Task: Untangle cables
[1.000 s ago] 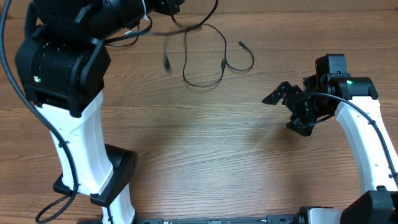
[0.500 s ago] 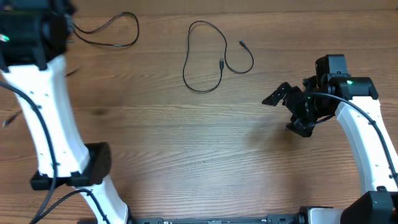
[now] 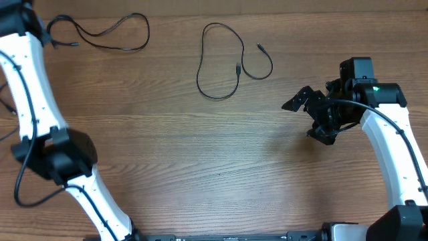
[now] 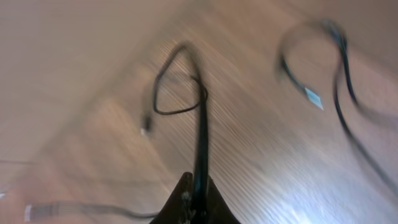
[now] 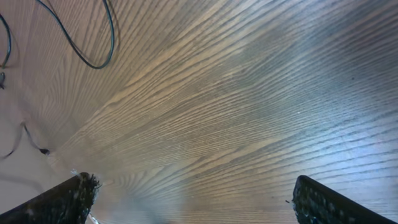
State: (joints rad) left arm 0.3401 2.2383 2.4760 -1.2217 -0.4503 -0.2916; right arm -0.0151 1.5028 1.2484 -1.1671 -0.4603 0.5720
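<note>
The held cable's small loop (image 4: 159,87) lies clear of the neighbouring cable, so my left gripper should keep carrying it toward the open wood (image 3: 115,65) and release it there.
One thin black cable (image 3: 221,63) lies as a loose loop at the back middle of the table. A second cable (image 3: 110,37) lies loose at the back left, and a third is held in my left gripper (image 3: 32,23) at the corner. In the blurred left wrist view my left gripper (image 4: 198,200) is shut on this cable (image 4: 200,130), which runs forward into a small loop. Another cable (image 4: 339,68) curves at the right. My right gripper (image 3: 309,119) is open and empty, right of the middle loop. The right wrist view shows its fingers (image 5: 199,202) wide apart over bare wood.
The wooden table (image 3: 214,167) fills the view. My left arm's white links (image 3: 40,114) stand along the left edge with their own thicker black cable. A cable arc (image 5: 93,37) shows at the top left of the right wrist view.
My left arm has swung from the back middle to the far left corner, dragging one cable away from the loop in the middle. The right arm has not moved.
</note>
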